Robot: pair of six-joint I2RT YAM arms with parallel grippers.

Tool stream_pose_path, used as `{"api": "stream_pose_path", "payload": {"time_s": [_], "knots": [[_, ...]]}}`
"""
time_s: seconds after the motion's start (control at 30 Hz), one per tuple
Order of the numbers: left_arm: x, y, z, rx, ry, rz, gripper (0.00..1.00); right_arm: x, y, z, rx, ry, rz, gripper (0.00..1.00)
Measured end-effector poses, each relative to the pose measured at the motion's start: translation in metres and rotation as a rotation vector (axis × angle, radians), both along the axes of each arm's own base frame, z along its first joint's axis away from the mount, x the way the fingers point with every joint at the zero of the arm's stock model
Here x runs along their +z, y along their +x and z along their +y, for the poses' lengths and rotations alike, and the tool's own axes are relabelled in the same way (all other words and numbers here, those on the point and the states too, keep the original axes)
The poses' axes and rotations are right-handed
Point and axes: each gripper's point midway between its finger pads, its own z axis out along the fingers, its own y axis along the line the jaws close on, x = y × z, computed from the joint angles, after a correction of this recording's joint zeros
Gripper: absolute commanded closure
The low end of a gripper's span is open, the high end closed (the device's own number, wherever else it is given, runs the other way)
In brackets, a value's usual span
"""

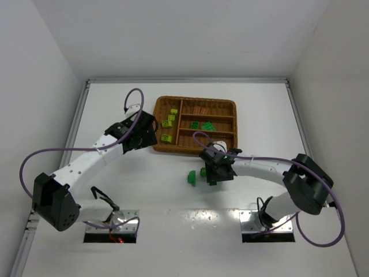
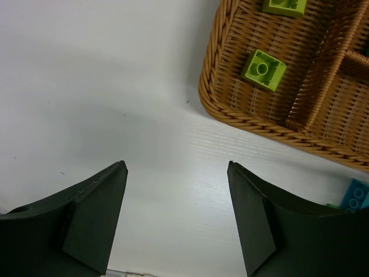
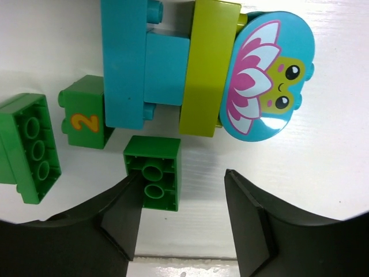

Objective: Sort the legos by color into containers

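My right gripper is closing with one finger against the green brick's edge (image 3: 135, 165), so it needs to open again and line up over the brick's middle (image 3: 154, 174) before it can grip it.
The brown wicker tray (image 1: 230, 105) lies at the table's far middle. Lime legos (image 1: 169, 119) sit in its wide left section, orange-brown ones (image 1: 199, 109) and dark green ones (image 1: 202, 124) in narrow sections. My left gripper (image 1: 151, 137) hovers open over bare table beside the tray's near-left corner (image 2: 214, 98); a lime brick (image 2: 263, 69) lies just inside. My right gripper (image 3: 184, 179) is closing below the tray. A green brick (image 3: 153, 172), underside up, rests against its left finger (image 3: 124, 222), apart from the right one. Cyan (image 3: 124, 63), lime (image 3: 209, 66) and green bricks (image 3: 30, 147) lie ahead.
A round cyan piece with a frog picture (image 3: 268, 75) and a green brick marked 2 (image 3: 85, 112) lie among the loose legos. Two green legos (image 1: 191, 178) show on the table left of the right gripper. A cyan brick (image 2: 354, 195) peeks in beside the left gripper's right finger.
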Motion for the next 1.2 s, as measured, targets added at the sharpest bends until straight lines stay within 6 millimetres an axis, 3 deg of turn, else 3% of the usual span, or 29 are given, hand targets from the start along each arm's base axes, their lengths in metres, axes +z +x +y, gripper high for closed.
{"api": "stream_pose_path", "payload": {"time_s": [0.27,0.37,0.43,0.5,0.53,0.6,0.77,0.9,0.97,1.07,1.17,1.2], "knots": [[0.0,0.0,0.0,0.0,0.0,0.0,0.23,0.002,-0.004,-0.009,-0.004,-0.032,0.008,0.42],[0.0,0.0,0.0,-0.002,-0.002,0.001,0.23,0.002,-0.006,-0.014,-0.001,-0.056,0.015,0.67],[0.0,0.0,-0.001,-0.003,-0.003,0.002,0.23,0.004,-0.007,-0.015,0.001,-0.05,0.01,0.72],[0.0,0.0,-0.001,-0.003,-0.004,0.002,0.23,0.007,-0.007,-0.014,0.001,-0.039,0.004,0.63],[0.0,0.0,-0.001,-0.004,-0.005,0.003,0.23,0.008,-0.007,-0.014,0.001,-0.035,0.002,0.51],[0.0,0.0,-0.001,-0.004,-0.006,0.002,0.23,0.008,-0.007,-0.013,0.01,-0.032,0.005,0.44],[0.0,0.0,-0.002,-0.006,-0.008,0.004,0.23,0.007,-0.01,-0.01,0.024,-0.016,0.02,0.53],[0.0,-0.001,-0.002,-0.006,-0.009,0.004,0.23,0.007,-0.011,-0.01,0.025,-0.016,0.025,0.54],[0.0,-0.001,-0.002,-0.006,-0.008,0.004,0.23,0.007,-0.012,-0.012,0.026,-0.024,0.031,0.46],[0.0,-0.001,-0.002,-0.006,-0.009,0.004,0.23,0.006,-0.017,-0.017,0.034,-0.054,0.042,0.22],[-0.001,-0.001,-0.002,-0.008,-0.01,0.006,0.23,0.004,-0.021,-0.026,0.042,-0.095,0.062,0.2],[-0.001,-0.001,-0.003,-0.009,-0.011,0.007,0.23,0.003,-0.022,-0.027,0.042,-0.101,0.068,0.24]]}}
